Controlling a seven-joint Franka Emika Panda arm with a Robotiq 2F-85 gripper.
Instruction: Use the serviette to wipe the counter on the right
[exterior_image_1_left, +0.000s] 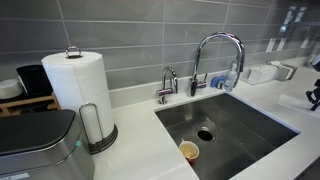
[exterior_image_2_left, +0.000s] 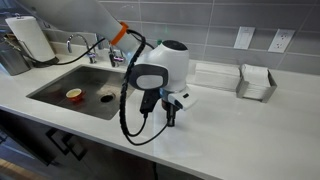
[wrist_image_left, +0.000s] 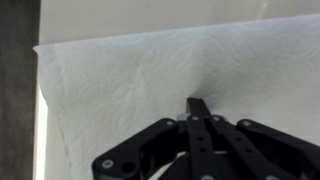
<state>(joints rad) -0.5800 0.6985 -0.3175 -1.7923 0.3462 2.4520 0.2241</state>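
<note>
The serviette reaches the counter's front edge (wrist_image_left: 40, 110), so the robot's gripper should stay pressed down and pull the serviette back toward the wall (exterior_image_2_left: 207, 50) to wipe the counter.
The white serviette (wrist_image_left: 120, 85) lies spread flat on the glossy white counter (exterior_image_2_left: 235, 130) to the right of the steel sink (exterior_image_2_left: 50, 90). It also shows as a white patch under the gripper in an exterior view (exterior_image_2_left: 184, 98). My gripper (wrist_image_left: 197, 104) points down onto it with fingers closed together, the tip pressed into the paper, where small creases gather. It also shows in an exterior view (exterior_image_2_left: 168, 116). The wrist view shows bare counter (wrist_image_left: 150, 18) beyond the serviette's far edge. In an exterior view, only part of the gripper (exterior_image_1_left: 313, 96) shows, at the frame's right edge.
A cup (exterior_image_1_left: 189, 151) lies in the sink basin by the drain. A faucet (exterior_image_1_left: 215, 55) stands behind the sink. A paper towel roll (exterior_image_1_left: 78, 85) and a steel bin (exterior_image_1_left: 35, 150) stand beside the sink. A small tray (exterior_image_2_left: 256, 82) sits against the wall past the gripper.
</note>
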